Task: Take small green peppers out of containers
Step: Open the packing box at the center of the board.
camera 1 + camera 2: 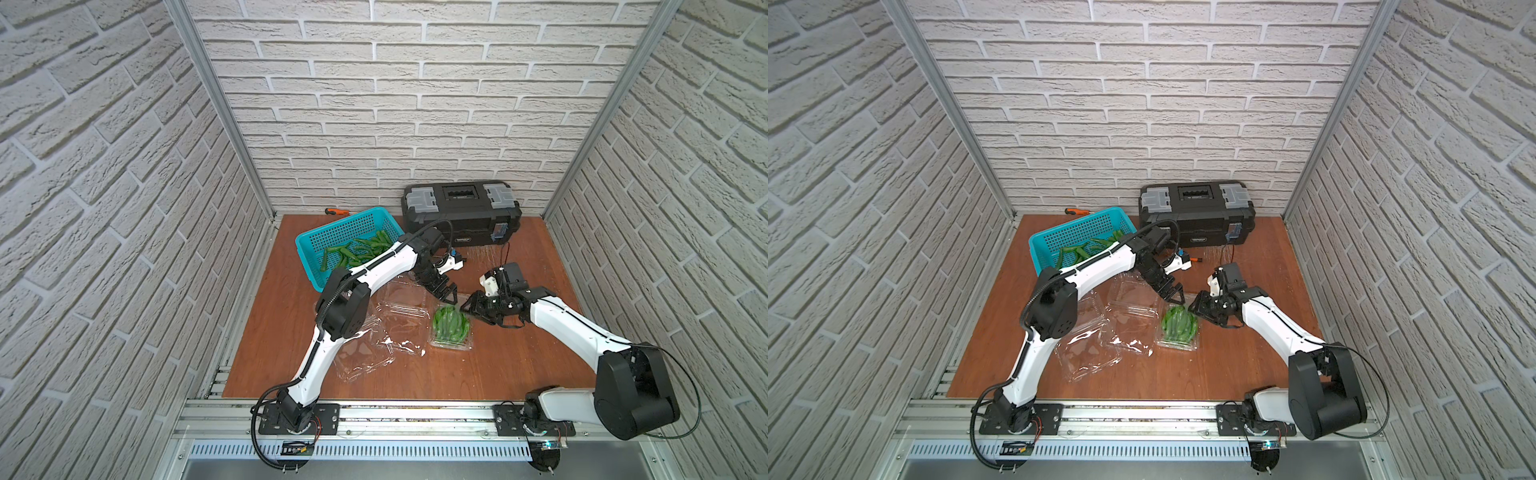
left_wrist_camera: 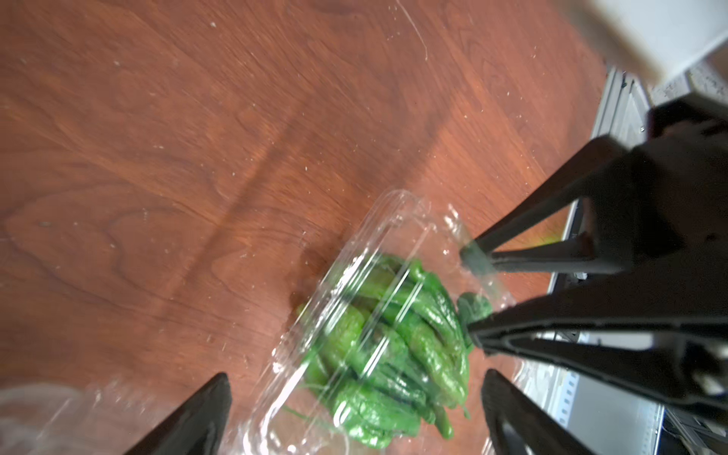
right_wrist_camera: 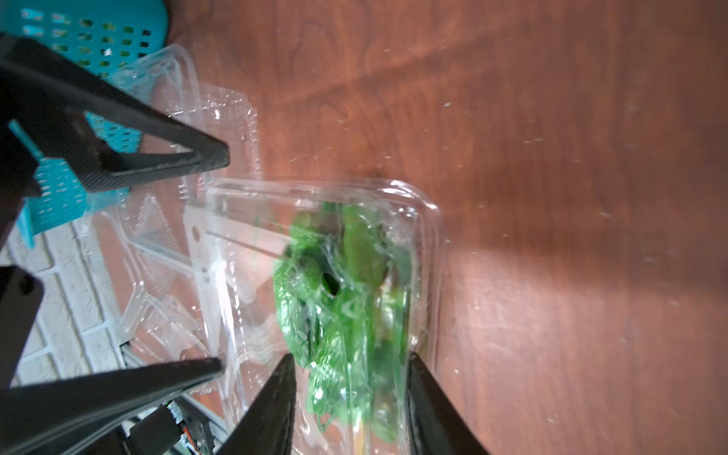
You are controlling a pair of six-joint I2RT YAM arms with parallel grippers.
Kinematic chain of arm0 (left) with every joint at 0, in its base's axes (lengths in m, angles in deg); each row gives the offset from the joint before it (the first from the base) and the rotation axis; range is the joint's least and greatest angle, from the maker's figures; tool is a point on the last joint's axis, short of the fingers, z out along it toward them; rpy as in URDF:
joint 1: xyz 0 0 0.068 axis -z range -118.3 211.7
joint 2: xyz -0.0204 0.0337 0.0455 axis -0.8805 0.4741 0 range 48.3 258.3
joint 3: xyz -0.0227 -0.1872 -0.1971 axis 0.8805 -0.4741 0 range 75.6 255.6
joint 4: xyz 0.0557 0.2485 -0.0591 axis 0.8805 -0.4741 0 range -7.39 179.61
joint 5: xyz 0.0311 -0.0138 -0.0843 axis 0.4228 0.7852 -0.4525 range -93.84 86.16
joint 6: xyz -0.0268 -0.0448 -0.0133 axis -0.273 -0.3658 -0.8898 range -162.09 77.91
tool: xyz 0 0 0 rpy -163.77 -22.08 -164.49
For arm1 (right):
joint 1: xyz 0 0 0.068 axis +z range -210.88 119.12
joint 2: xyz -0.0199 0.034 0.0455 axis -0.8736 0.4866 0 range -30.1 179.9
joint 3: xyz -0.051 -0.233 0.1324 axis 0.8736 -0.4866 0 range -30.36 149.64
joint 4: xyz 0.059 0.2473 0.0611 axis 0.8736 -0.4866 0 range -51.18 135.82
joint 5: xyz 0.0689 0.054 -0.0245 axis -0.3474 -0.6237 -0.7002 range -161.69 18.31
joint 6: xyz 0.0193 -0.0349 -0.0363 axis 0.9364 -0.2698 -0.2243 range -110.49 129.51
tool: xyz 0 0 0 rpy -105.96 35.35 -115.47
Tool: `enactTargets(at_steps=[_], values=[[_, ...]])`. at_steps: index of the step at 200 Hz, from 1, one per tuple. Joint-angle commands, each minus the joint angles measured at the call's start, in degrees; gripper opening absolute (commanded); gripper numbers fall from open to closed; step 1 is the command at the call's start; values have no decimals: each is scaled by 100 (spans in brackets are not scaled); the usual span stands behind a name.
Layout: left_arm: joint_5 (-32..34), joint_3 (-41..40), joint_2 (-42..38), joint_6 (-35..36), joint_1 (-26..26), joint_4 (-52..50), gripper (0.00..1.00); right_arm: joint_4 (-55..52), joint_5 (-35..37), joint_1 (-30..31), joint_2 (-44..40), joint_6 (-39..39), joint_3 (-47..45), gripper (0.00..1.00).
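Note:
The closed container stands with its short end (image 1: 463,300) facing the toolbox. My grippers should first turn the container crosswise and then swing the lid (image 1: 452,325) back.
One clear container (image 1: 441,344) stands closed in the middle of the table, full of small green peppers (image 1: 451,325) (image 2: 394,354) (image 3: 338,283). My right gripper (image 1: 466,309) (image 3: 350,394) is at its far right end, shut on the container's domed body, peppers showing between its fingers through the plastic. My left gripper (image 1: 448,298) (image 2: 354,413) hangs wide open just above the container's far end, holding nothing. Two more containers (image 1: 405,307) (image 1: 361,357) lie open and empty to the left. In both top views the arms hide part of them.
A teal basket (image 1: 307,249) at the back left holds several loose peppers (image 1: 361,249). A black toolbox (image 1: 461,212) stands against the back wall. An orange-handled screwdriver (image 1: 336,212) lies behind the basket. Brick-patterned walls close in the wooden table (image 1: 519,353).

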Motion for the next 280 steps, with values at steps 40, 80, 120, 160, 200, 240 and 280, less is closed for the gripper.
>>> enactTargets(at_steps=[40, 80, 120, 160, 200, 240, 280], values=[[-467, -94, -169, -137, -113, 658, 98, 986, -519, 1, 33, 67, -425, 25], [-115, -160, -464, -218, -180, 894, 98, 878, -162, 0, 51, 350, -385, 4], [242, -615, -1038, -182, -135, 1195, 98, 688, 374, 1, -226, 808, -189, 3], [699, -740, -1204, 260, 188, 988, 98, 529, 1112, 9, -657, 1441, 73, 3], [1234, -428, -919, 281, 475, 899, 98, 440, 1406, 65, -599, 2109, 402, 3], [1359, -324, -817, 168, 571, 1026, 98, 842, 1671, 335, -483, 2916, 285, 3], [1526, -342, -748, 209, 640, 936, 98, 1132, 2048, 609, -425, 3493, 253, 3]])
